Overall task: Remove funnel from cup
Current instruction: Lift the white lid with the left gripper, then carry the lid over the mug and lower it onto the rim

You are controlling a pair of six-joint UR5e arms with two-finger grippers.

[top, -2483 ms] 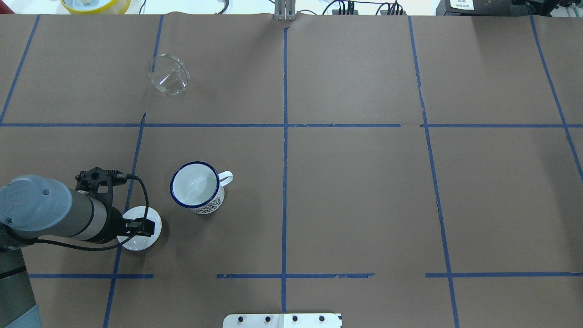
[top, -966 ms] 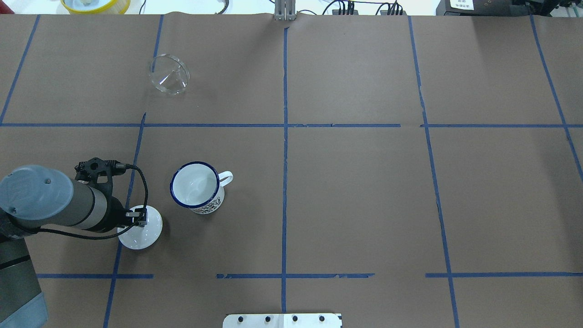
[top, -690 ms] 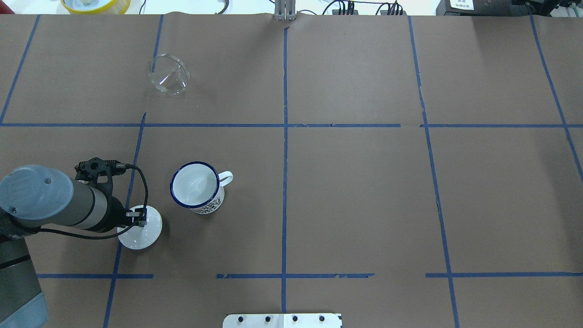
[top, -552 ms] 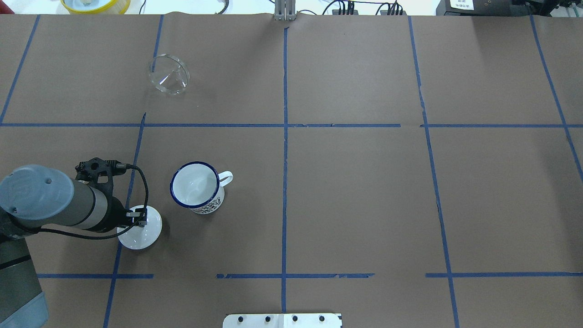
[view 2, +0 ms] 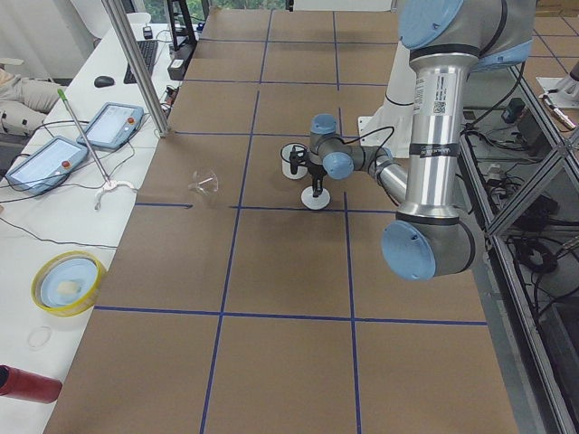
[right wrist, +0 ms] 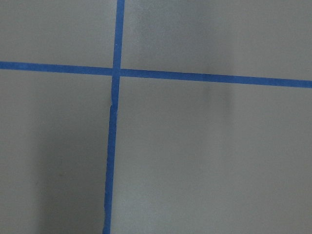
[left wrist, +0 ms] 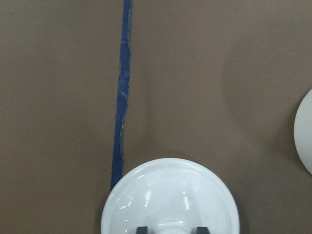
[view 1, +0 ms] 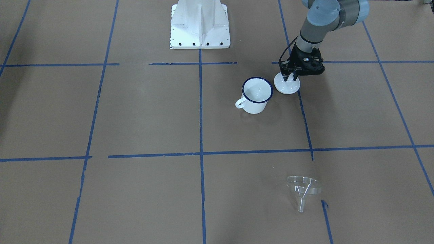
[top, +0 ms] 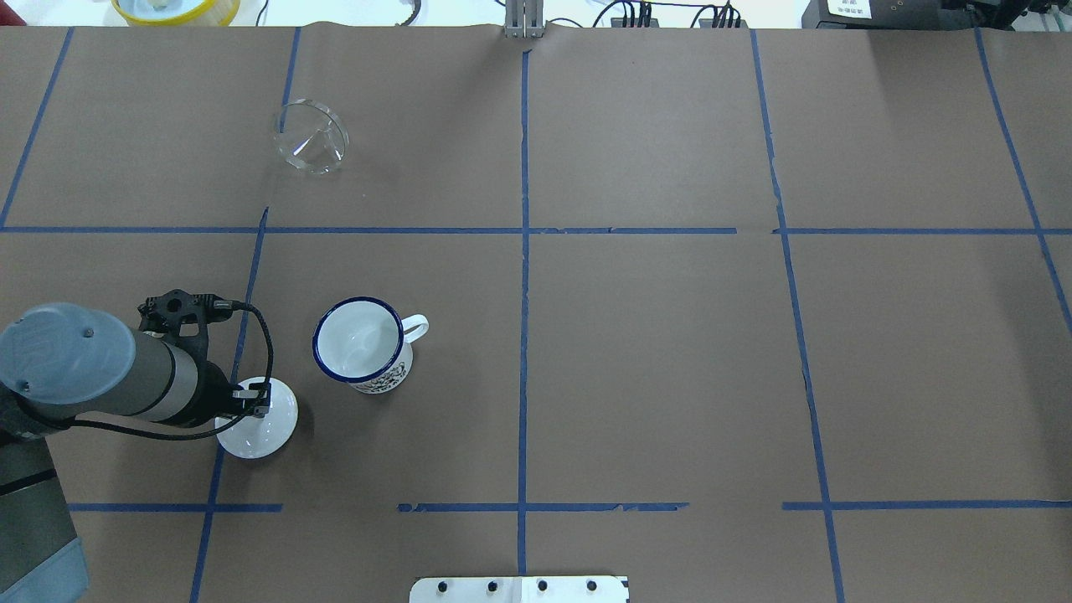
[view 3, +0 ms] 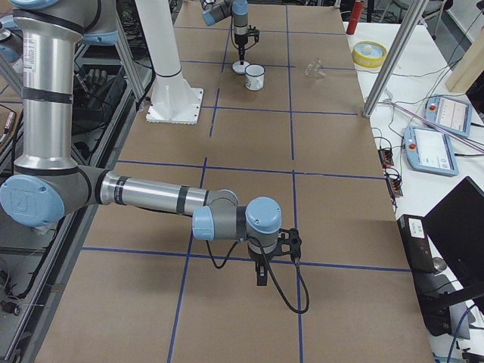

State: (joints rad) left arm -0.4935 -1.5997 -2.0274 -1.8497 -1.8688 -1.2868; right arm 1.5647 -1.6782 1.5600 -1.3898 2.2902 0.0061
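Note:
The white knobbed lid point(view 1: 287, 85) should come to rest on top of the cup's blue rim point(view 1: 257, 89) when I lower it, because the lid is about as wide as the rim itself.
The clear funnel point(top: 310, 146) lies on its side on the brown table, far from the cup, at the far left; it also shows in the front view point(view 1: 303, 188). The white cup with a blue rim point(top: 360, 343) stands upright and empty point(view 1: 256, 95). My left gripper point(view 1: 291, 77) hangs over a white knobbed lid point(top: 266, 425) to the left of the cup. In the left wrist view its fingers point(left wrist: 142, 229) stand on either side of the lid's knob, closed on it to grip the lid. My right gripper point(view 3: 261, 276) shows only in the right side view; I cannot tell its state.
The lid point(left wrist: 170, 195) lies on a blue tape line, and the cup's edge point(left wrist: 306, 131) is close to its right. A white robot base plate point(view 1: 200, 23) stands at the table's near edge. A yellow bowl point(top: 174, 8) sits beyond the far edge.
Since 2.5 s ago my left gripper has closed on the lid's knob; the lid stays on the table. My left gripper has moved only slightly in the last second and is closed on the lid.

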